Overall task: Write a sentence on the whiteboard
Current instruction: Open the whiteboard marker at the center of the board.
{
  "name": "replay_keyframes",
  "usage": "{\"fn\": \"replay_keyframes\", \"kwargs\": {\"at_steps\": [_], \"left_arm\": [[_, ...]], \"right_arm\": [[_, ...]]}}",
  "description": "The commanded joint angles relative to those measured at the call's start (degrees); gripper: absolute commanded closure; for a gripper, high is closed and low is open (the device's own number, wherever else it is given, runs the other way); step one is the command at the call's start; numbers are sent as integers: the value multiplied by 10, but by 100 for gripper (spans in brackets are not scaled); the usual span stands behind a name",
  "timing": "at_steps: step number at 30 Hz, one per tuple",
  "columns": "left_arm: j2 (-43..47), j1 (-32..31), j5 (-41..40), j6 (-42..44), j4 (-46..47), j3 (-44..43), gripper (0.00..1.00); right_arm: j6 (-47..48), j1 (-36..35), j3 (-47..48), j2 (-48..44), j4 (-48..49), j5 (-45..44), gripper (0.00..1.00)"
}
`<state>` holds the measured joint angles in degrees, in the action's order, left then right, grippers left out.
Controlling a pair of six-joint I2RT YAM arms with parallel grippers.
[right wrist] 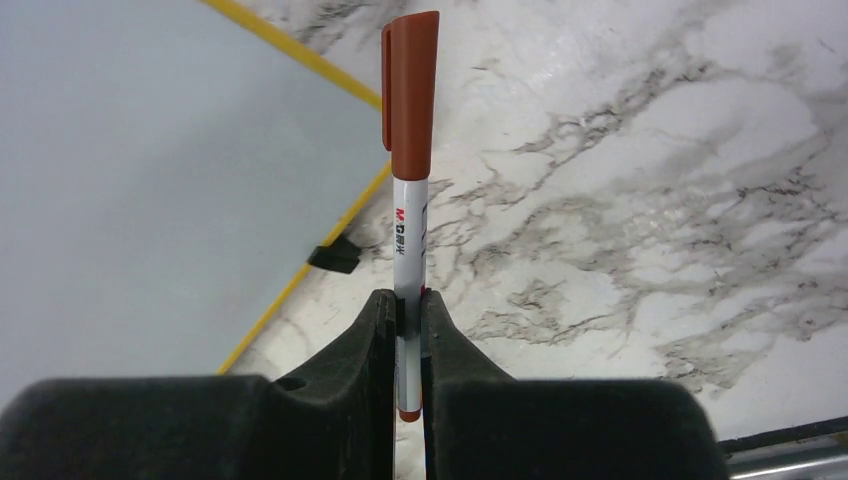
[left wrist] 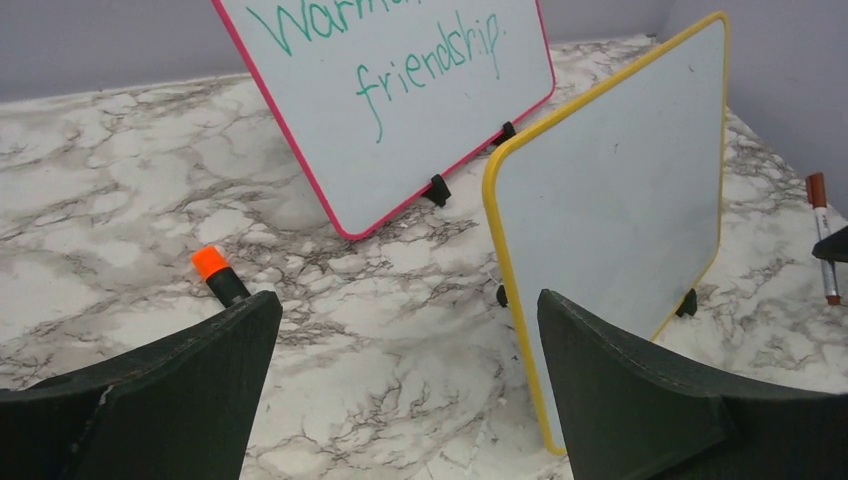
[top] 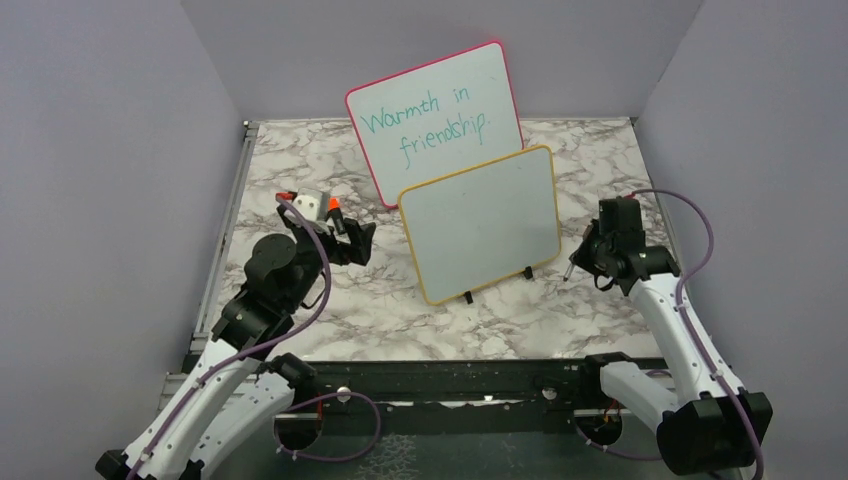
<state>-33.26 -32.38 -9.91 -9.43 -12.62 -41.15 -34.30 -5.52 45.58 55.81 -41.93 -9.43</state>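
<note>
The reddish-brown cap [right wrist: 411, 95] is clear of the right gripper's fingers, so the robot's left gripper should keep moving toward it, wide open, and close on the cap [left wrist: 817, 190].
The whiteboard [top: 485, 225] with the yellow-orange frame stands tilted on small black feet at mid-table. Its face [left wrist: 620, 190] is blank, and the sentence is on the board behind it. My right gripper [right wrist: 409, 300] is shut on a white marker [right wrist: 410, 110] whose reddish-brown cap is on and points away from the fingers. It hovers just right of the board's lower right corner [right wrist: 330, 215], apart from it. My left gripper [left wrist: 405, 300] stands wide open over bare marble, left of the board's near edge, with nothing between its fingers.
A pink-red-framed board [top: 435, 115] with teal writing leans behind the yellow one. An orange-capped black marker [left wrist: 215, 272] lies by my left finger. Grey walls close in the table on three sides.
</note>
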Motion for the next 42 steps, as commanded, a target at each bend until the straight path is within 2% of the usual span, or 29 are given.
{"fn": "replay_keyframes", "kwargs": {"at_steps": [1,8,13,17,22,31,38,42], "left_arm": [[-50,-1,67,-20,-71,-78,1],[-117,-1,136,-32,-117,-144,1],[-145,-1,202,4,-119,-162,1],[-181,-1,254,43,-122,-185,1],[-230,-1,318,43,-84,-205,1],[-293,0,345,-117,26,-209,1],[-275,-1,248,-224,42,-185,1],[-269,0,243,-276,70,-159,5]], "right_arm": [[83,-7,56,-9,-31,85,99],[183,-31,141,23,-51,185,100],[237,-48,191,49,-58,266,100],[279,-93,230,92,-71,310,99],[331,-149,268,144,-69,363,99],[401,-237,333,202,-69,372,100],[428,-287,341,206,-34,381,99],[434,-300,333,198,-17,387,99]]}}
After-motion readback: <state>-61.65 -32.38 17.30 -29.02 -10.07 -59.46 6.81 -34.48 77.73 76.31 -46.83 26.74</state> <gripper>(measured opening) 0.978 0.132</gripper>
